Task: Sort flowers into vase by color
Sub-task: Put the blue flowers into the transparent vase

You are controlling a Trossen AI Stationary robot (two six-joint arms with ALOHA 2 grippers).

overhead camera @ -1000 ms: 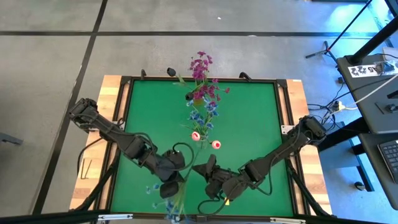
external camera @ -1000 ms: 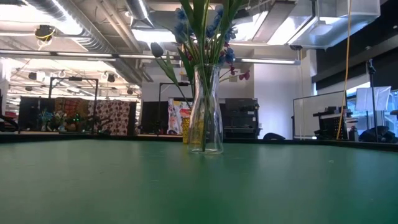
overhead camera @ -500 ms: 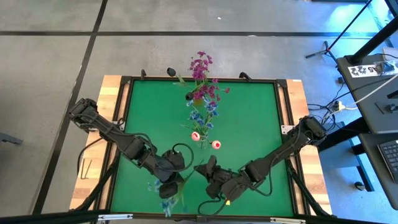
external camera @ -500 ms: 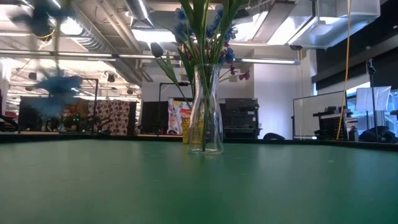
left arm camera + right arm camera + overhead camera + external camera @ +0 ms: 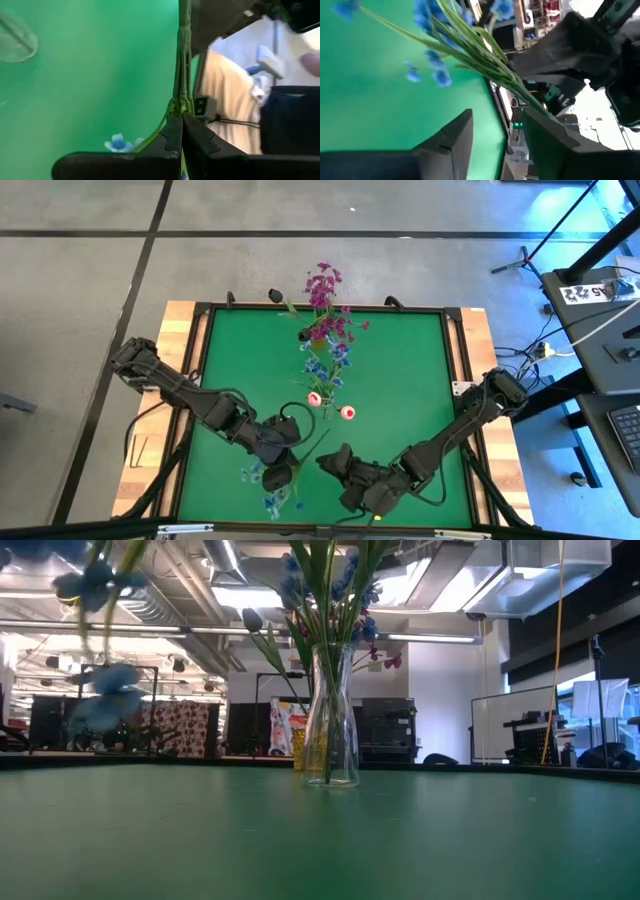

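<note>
Next, I take the spray's green stem with my right gripper and turn the spray's blossoms, now hanging down from my left gripper, up for the vase.
A glass vase stands mid-table, holding blue, magenta and white-pink flowers. My left gripper is near the table's front edge, shut on a blue-blossom spray with a long green stem. The spray's blossoms hang above the table at the low view's upper left. Just to the right of it, my right gripper stands open. In the right wrist view its fingers are below the spray and apart from it. My left gripper pinches the spray's green stem between its two shut fingers, where the side sprigs branch off. The fingers lie across the stem. The spray is lifted clear of the table, its bare stem end toward the vase and its blossoms toward the near edge.
The green mat lies in a dark frame on a wooden table. Bare mat shows left and right of the vase. Both arms crowd the near middle. Stands, cables and a desk are off the table's right side.
My right gripper has opened and let go of the spray's stem, drawing back a little toward the near edge. My left gripper keeps the spray, which has turned, and its blossoms have swung into the low view's upper left.
</note>
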